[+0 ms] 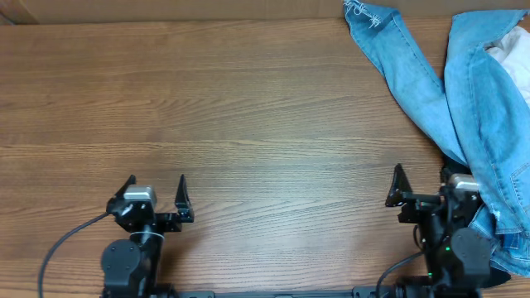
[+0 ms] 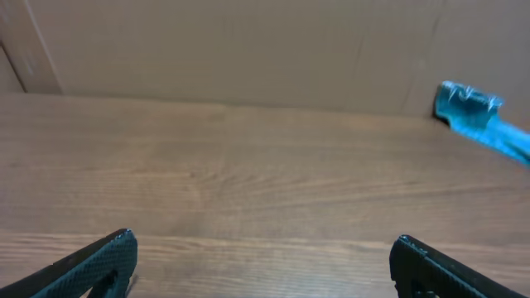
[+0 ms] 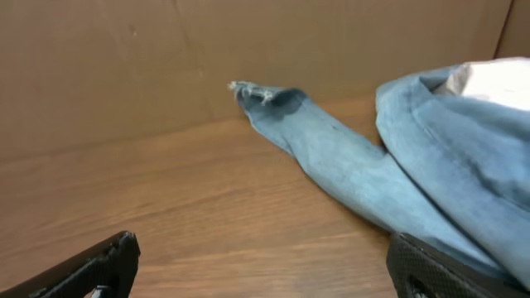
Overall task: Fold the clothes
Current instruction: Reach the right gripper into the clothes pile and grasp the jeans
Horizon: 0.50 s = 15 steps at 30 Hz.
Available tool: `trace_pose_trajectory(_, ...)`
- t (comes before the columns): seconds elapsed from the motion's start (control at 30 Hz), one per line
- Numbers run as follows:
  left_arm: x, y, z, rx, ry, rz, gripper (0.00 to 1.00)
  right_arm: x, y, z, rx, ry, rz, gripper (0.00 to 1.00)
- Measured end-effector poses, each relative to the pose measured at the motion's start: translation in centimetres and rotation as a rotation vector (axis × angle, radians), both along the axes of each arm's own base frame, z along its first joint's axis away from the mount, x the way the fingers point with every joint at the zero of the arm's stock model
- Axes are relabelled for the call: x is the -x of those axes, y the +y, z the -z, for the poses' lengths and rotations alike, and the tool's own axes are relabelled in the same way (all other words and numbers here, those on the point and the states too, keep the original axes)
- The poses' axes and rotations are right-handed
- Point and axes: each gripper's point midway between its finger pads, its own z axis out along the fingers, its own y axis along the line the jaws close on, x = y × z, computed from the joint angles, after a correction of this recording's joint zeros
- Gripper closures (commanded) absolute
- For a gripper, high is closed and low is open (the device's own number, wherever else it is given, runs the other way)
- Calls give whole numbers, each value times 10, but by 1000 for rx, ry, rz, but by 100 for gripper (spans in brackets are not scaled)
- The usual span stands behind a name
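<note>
The light blue jeans (image 1: 484,124) lie bunched up on top of other clothes, too far away for my left gripper to reach. So next my right gripper pulls the waist end (image 1: 512,247) onto open wood before I fold them.
The clothes (image 1: 472,91) are light blue jeans bunched at the table's far right, one leg stretching to a frayed hem (image 1: 364,12) at the back edge. That leg (image 3: 331,157) and hem also show in the right wrist view, and the hem (image 2: 468,106) at the right of the left wrist view. My right gripper (image 1: 422,186) stands open at the front right, its right finger above the denim's edge. My left gripper (image 1: 156,192) stands open at the front left over bare wood, far from the jeans. Nothing lies between either pair of fingers.
A white cloth (image 1: 515,58) peeks out from the folds of the jeans at the right edge. The wooden table (image 1: 232,108) stretches across the middle and left. A brown cardboard wall (image 2: 248,50) lines the back edge.
</note>
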Motion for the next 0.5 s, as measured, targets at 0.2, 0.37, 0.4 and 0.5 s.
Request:
trace_pose_trajectory(0.2,3,0,-29,1,106,-1,0,-2,0,-20,-6,164,1,0)
trace_pose_trajectory(0.37,-2,-2,-36,3,223,11,0,-5,0,-16,-12,342,-2,0)
trace_pose_trajectory(0.4,-4,-4,-37,5,238,21,0,-8,2,-16,-15,362,-10,0)
trace_pose_trajectory(0.5,-10,-10,-43,15,255,53,0,-14,7,-16,-29,386,-39,0)
